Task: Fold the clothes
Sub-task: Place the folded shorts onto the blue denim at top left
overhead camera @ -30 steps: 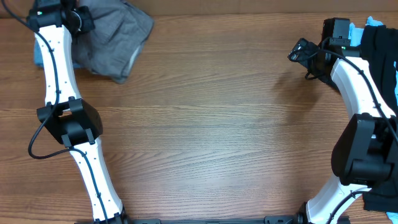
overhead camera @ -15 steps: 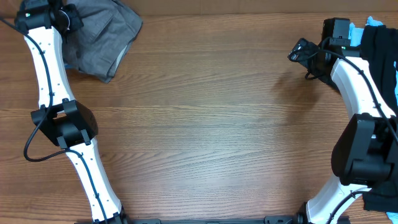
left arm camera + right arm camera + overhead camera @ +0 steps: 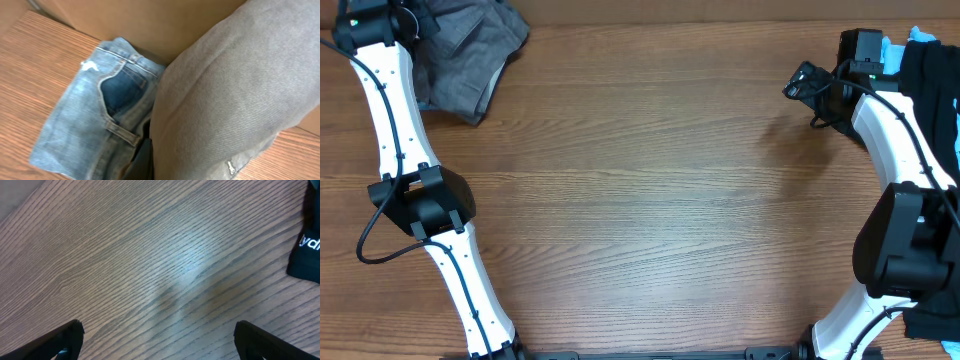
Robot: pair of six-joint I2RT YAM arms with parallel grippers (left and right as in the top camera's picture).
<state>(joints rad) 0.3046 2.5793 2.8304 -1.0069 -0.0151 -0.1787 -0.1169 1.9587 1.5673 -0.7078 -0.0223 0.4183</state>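
Observation:
The denim shorts' pocket [image 3: 122,92] is uncovered and the grey shorts are crooked. My left gripper should lay the grey shorts [image 3: 225,85] over the pocket, then pinch and straighten them.
The grey shorts [image 3: 468,55] hang from my left gripper above the table's far left corner, partly past the top edge. My left gripper [image 3: 408,22] is shut on them; in the left wrist view the grey shorts [image 3: 235,95] fill the right side and hide most of the jaws [image 3: 145,160]. Small blue denim shorts [image 3: 100,125] lie on the wood just left of them. My right gripper [image 3: 803,80] hangs open and empty over bare wood at the far right [image 3: 157,340]. A black T-shirt [image 3: 930,90] and a light-blue garment [image 3: 920,36] are heaped behind the right arm.
A brown cardboard-coloured wall [image 3: 150,20] stands behind the denim shorts. A black garment corner with white lettering [image 3: 307,250] lies at the right of the right wrist view. Another dark cloth [image 3: 932,325] shows at the bottom right table corner.
My left gripper has carried the grey shorts left through the air toward the far corner, uncovering more wood. The right arm has not moved.

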